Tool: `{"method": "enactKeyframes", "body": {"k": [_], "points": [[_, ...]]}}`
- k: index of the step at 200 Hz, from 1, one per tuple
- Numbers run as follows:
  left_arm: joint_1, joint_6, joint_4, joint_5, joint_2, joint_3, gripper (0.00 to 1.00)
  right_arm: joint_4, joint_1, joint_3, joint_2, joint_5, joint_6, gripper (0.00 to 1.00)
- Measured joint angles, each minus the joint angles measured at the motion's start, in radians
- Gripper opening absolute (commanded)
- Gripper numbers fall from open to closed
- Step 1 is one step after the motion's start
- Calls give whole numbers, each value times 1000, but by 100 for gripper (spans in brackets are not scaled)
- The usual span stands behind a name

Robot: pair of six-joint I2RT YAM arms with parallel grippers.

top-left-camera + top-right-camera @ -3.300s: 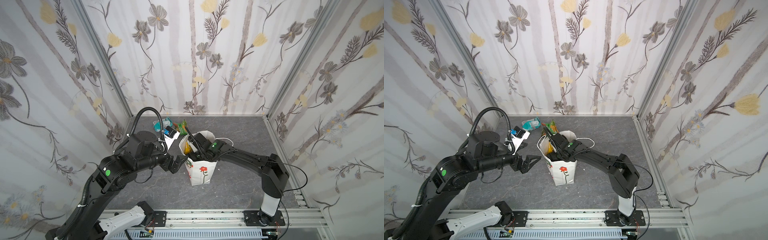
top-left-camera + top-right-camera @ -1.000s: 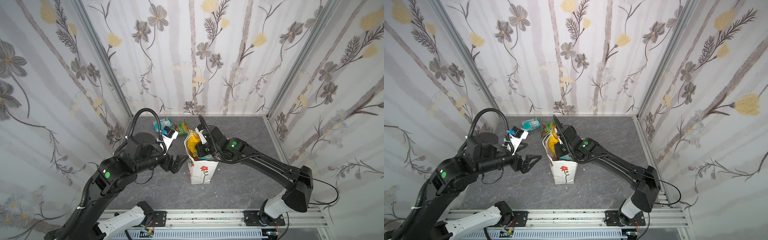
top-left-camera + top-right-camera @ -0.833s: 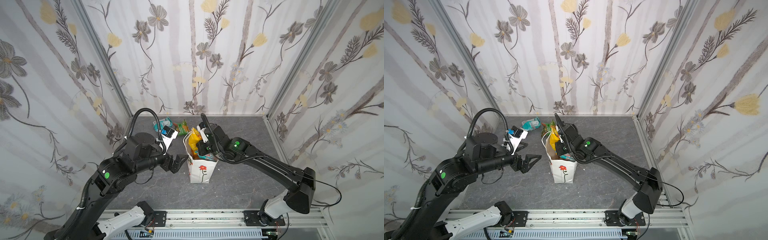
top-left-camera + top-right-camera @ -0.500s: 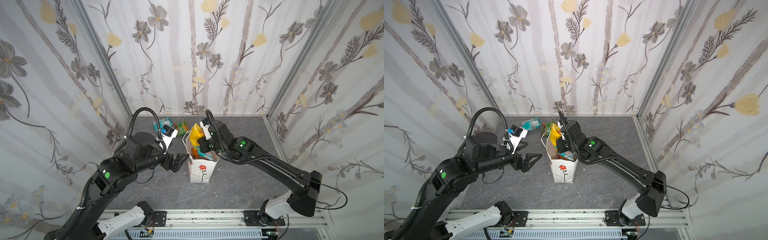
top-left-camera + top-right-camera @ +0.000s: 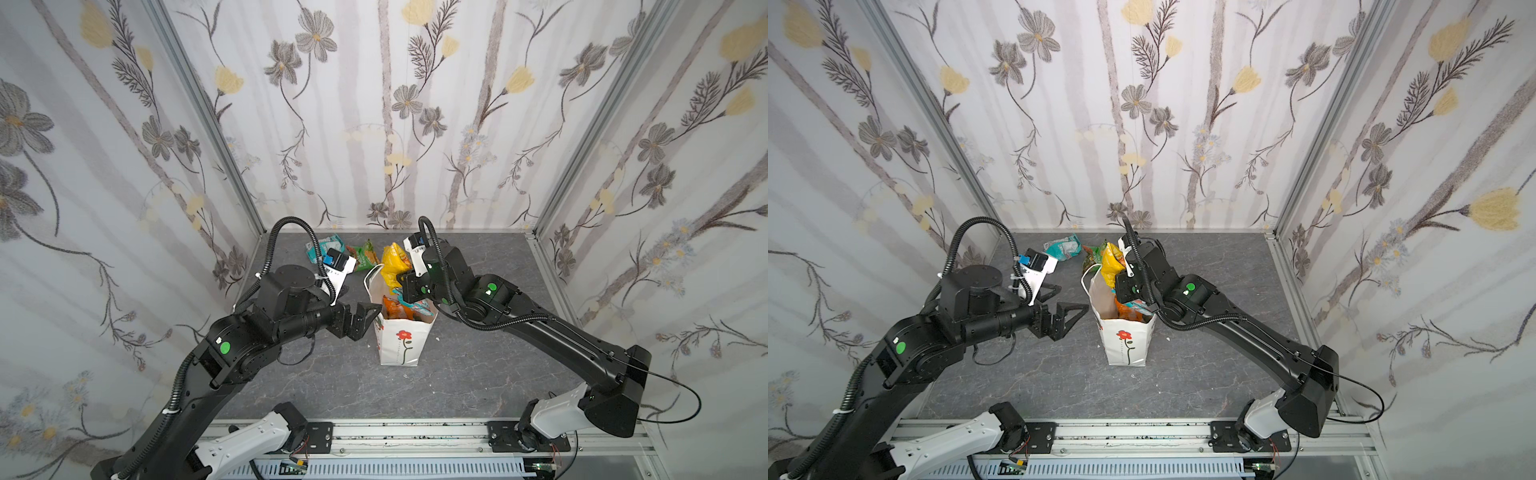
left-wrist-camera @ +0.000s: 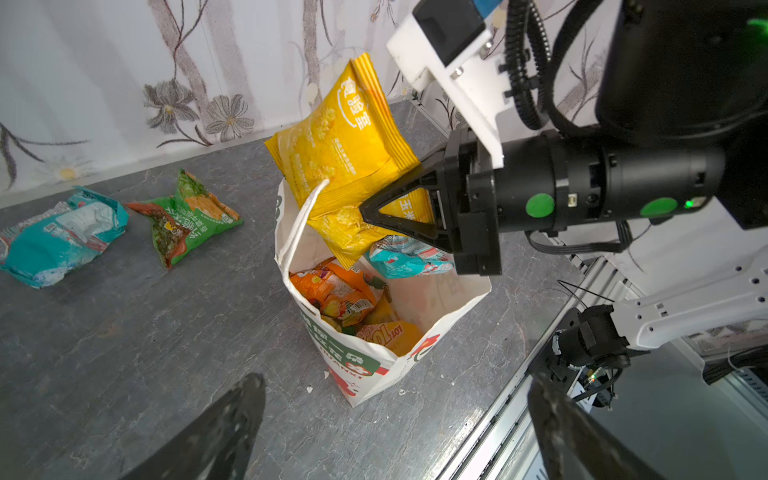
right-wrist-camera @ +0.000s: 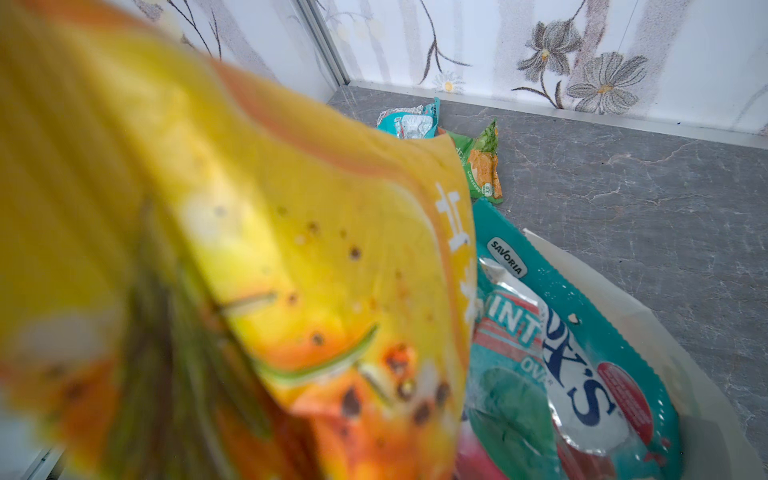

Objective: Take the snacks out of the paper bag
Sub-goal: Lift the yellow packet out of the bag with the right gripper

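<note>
The yellow packet point(image 5: 394, 261) stands puffed up above its pinched waist point(image 6: 366, 198). It will bunch together at the pinch and stay fanned out when I carry it.
The white paper bag point(image 5: 401, 338) point(image 5: 1126, 338) point(image 6: 365, 374) stands upright mid-table, its red flower facing front. My right gripper point(image 5: 402, 277) point(image 6: 374, 208) is shut on a yellow snack packet point(image 5: 392, 264) point(image 5: 1111, 262) point(image 6: 345, 141) point(image 7: 249, 249), held above the bag's back rim. A teal FOX'S packet point(image 6: 409, 257) point(image 7: 561, 353) and orange packets point(image 6: 336, 291) still lie inside the bag. On the table behind the bag lie a teal packet point(image 5: 328, 245) point(image 6: 58, 241) and a green-orange packet point(image 5: 363, 255) point(image 6: 187, 216). My left gripper point(image 5: 368, 320) point(image 5: 1073, 322) point(image 6: 395, 399) hangs open just left of the bag, holding nothing.
Flowered walls close in the grey table at the left, back and right. A metal rail point(image 5: 415, 432) runs along the front edge. One white cord handle point(image 6: 303, 220) of the bag sticks up beside the yellow packet.
My right gripper has risen out of the bag with the yellow packet and moved back and to the right. The left arm has moved slightly right, toward the bag.
</note>
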Motion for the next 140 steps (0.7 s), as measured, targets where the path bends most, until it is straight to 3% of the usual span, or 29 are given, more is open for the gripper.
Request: {"method": "enactKeyframes", "body": {"k": [35,76,140], "points": [[3,-64,70,-15,42,37,100,61,-13,-54,-86,-29,8,3],[62,-43,119,-7,161,157,99,150,-32,-148,-158,-84,8,3],[235,-51,251,297,274,143,84,270,-65,-233,-243,-163,51,2]]}}
